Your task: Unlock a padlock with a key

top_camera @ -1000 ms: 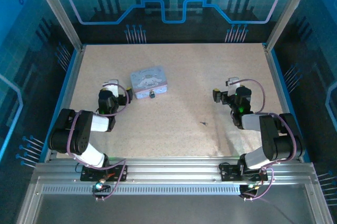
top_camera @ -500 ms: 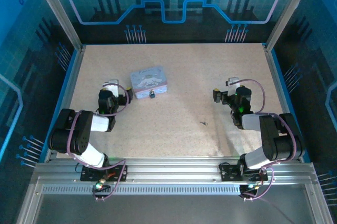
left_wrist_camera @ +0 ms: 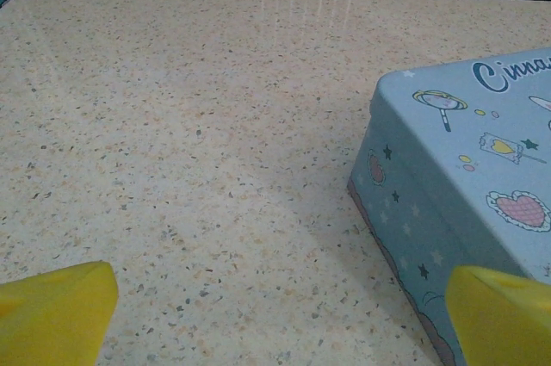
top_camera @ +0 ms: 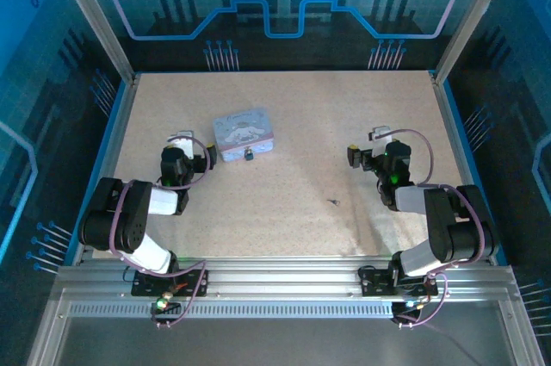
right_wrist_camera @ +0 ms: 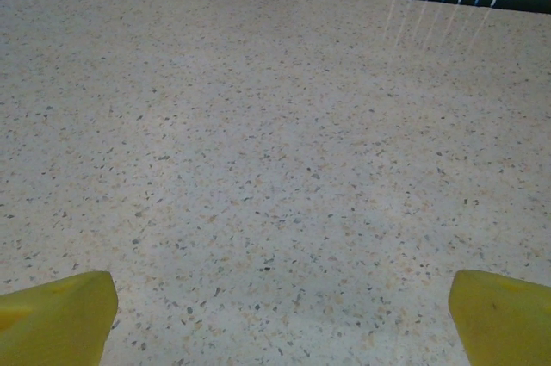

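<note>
The padlock's tin is far back from the key. My left gripper and my right gripper should first take hold of the tin's ends and pull it closer.
The tiny dark padlock hangs from the latch on the near side of the pale blue cartoon tin. The thin dark key lies flat on the table, right of centre. My left gripper rests low to the left of the tin, open, its yellow fingertips wide apart over bare tabletop. The tin's corner fills the right of the left wrist view. My right gripper rests at the right, beyond and to the right of the key, open with yellow fingertips spread over bare table.
The speckled beige table has a blue-edged frame and glass walls on three sides. A metal rail runs along the near edge by the arm bases. Open tabletop lies between the two arms.
</note>
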Available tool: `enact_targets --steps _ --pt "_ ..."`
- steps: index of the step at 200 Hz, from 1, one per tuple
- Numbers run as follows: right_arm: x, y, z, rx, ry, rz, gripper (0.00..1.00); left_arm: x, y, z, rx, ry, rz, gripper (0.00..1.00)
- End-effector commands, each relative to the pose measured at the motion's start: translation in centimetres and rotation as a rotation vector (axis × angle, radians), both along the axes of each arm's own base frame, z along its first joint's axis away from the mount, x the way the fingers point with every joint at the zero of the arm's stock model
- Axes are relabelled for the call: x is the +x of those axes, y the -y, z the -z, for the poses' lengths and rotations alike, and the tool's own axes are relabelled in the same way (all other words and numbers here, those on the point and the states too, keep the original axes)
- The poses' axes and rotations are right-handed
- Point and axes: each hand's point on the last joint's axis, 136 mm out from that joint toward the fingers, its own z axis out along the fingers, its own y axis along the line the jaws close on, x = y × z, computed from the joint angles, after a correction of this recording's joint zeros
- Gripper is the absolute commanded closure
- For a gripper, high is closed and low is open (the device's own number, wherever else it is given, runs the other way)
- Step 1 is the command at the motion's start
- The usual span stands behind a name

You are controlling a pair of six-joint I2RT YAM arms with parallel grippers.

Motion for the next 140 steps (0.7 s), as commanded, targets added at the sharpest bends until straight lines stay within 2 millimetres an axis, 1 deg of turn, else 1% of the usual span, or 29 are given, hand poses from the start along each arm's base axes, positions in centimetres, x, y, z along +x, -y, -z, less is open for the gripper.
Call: enact_targets --steps 1,37,64,81,83,106,122,140 --pt "0.5 0.0 -1.1 -0.006 0.001 -0.016 0.0 0.3 -0.1 -1.5 -0.008 0.045 0.005 0.01" --pt "-0.3 0.6 -3.2 -0.002 0.027 0.021 0.0 -0.5 -0.1 -3.6 -0.007 0.066 0.003 0.01" --pt "-1.4 0.6 -4.7 0.035 -0.015 0.042 0.0 -1.3 -0.3 -6.3 -0.013 0.091 -0.015 0.01" --pt "-2.0 0.1 -5.7 0.09 -0.058 0.043 0.0 -1.8 -0.3 -8.3 -0.098 0.089 -0.042 0.01" --pt "-2.2 0.0 -5.5 0.095 -0.077 0.043 0.0 -1.9 -0.2 -8.6 -0.111 0.09 -0.043 0.01" --pt "-3.2 -1.1 -6.3 0.174 -0.154 0.037 0.0 -2.6 0.1 -10.3 -0.267 0.01 -0.082 0.01" --pt "-3.8 -2.0 -6.7 0.233 -0.204 0.041 0.0 -3.3 1.1 -11.0 -0.353 -0.039 -0.064 0.01" --pt "-4.7 -3.3 -7.0 0.298 -0.263 0.031 0.0 -4.3 2.0 -11.1 -0.451 -0.1 -0.057 0.01"
